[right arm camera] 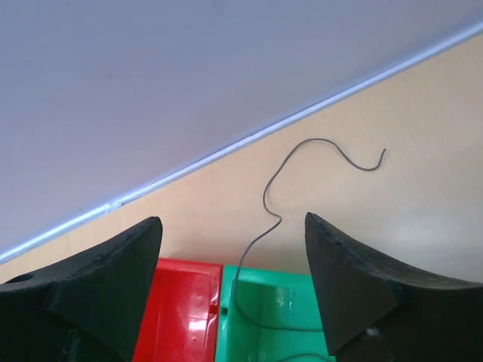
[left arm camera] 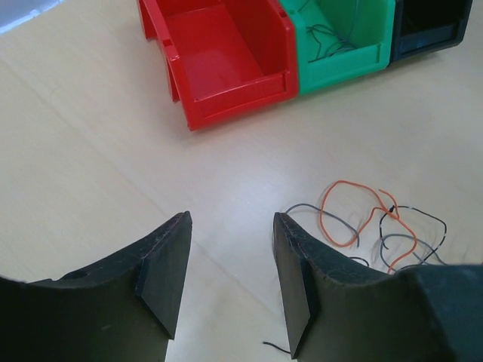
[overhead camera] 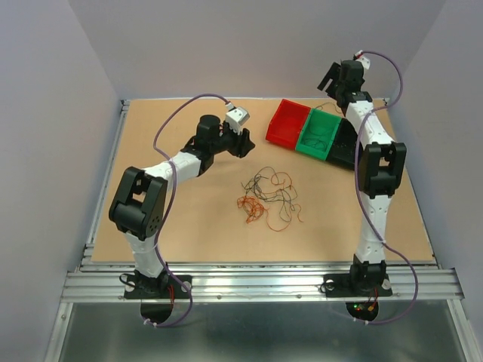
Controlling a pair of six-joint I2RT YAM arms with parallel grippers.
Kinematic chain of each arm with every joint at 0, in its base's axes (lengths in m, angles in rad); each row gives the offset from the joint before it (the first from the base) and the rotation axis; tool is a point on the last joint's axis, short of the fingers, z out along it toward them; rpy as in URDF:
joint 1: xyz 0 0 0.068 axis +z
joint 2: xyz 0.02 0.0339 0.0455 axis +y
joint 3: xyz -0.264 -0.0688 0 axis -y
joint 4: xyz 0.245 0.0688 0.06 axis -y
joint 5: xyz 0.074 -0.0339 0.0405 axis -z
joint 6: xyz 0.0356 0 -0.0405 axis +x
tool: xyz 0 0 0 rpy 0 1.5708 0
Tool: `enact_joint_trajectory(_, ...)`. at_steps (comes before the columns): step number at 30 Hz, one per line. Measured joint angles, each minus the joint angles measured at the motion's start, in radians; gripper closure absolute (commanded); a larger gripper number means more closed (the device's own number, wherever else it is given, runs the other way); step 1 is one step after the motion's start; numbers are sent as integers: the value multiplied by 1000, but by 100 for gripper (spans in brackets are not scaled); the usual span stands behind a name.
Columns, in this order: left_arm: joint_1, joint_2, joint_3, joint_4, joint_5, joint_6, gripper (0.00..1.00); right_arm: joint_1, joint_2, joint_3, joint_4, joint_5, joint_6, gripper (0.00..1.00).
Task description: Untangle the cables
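Note:
My right gripper keeps going down, as the grey wire crosses the green bin's far rim (right arm camera: 239, 268) between its open fingers, until the fingers close on that wire (right arm camera: 249, 247).
The cables (overhead camera: 268, 197) lie in a loose tangle of thin black, grey and orange-red wires on the table's middle. My left gripper (overhead camera: 241, 142) hovers up-left of the tangle, open and holding nothing. In the left wrist view the left gripper (left arm camera: 232, 226) frames bare table, with some cables (left arm camera: 377, 226) to its right. My right gripper (overhead camera: 330, 79) is raised above the bins at the back right. In the right wrist view the right gripper (right arm camera: 232, 226) is open, and one thin grey wire (right arm camera: 273, 204) runs between its fingers without touching them, from inside the green bin (right arm camera: 287, 317) over its far rim.
A red bin (overhead camera: 288, 123), a green bin (overhead camera: 318, 134) and a black bin (overhead camera: 346, 143) stand side by side at the back right. Dark wires (left arm camera: 324, 38) lie in the green bin (left arm camera: 339, 60). The red bin (left arm camera: 226, 60) holds nothing. A wall rises just behind the bins.

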Motion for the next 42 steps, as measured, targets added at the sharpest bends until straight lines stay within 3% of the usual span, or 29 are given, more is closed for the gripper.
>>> enact_joint_trajectory(8,-15,-40,0,-1,-17,16,42,-29,132,163,-139,-65,5,13)
enact_joint_trajectory(17,-21,-40,0,-9,-26,22,42,-22,226,215,-191,-155,2,12)
enact_joint_trajectory(19,-22,-40,0,-11,-27,23,42,-19,241,219,-192,-165,-10,20)
enact_joint_trajectory(21,-26,-40,0,-14,-29,26,42,-14,248,222,-202,-171,-18,36)
enact_joint_trajectory(24,-32,-40,0,-16,-31,29,42,-7,248,221,-213,-174,-26,49)
enact_joint_trajectory(25,-32,-40,0,-17,-32,29,42,-4,248,221,-213,-174,-28,68)
enact_joint_trajectory(27,-35,-40,0,-19,-32,30,42,4,248,220,-213,-177,-37,88)
enact_joint_trajectory(29,-38,-40,0,-21,-33,31,42,12,245,215,-212,-176,-40,99)
enact_joint_trajectory(39,-39,-40,0,-24,-46,41,42,41,186,153,-212,-119,-39,100)
enact_joint_trajectory(42,-41,-40,0,-24,-49,45,42,57,80,2,-147,-71,-44,99)
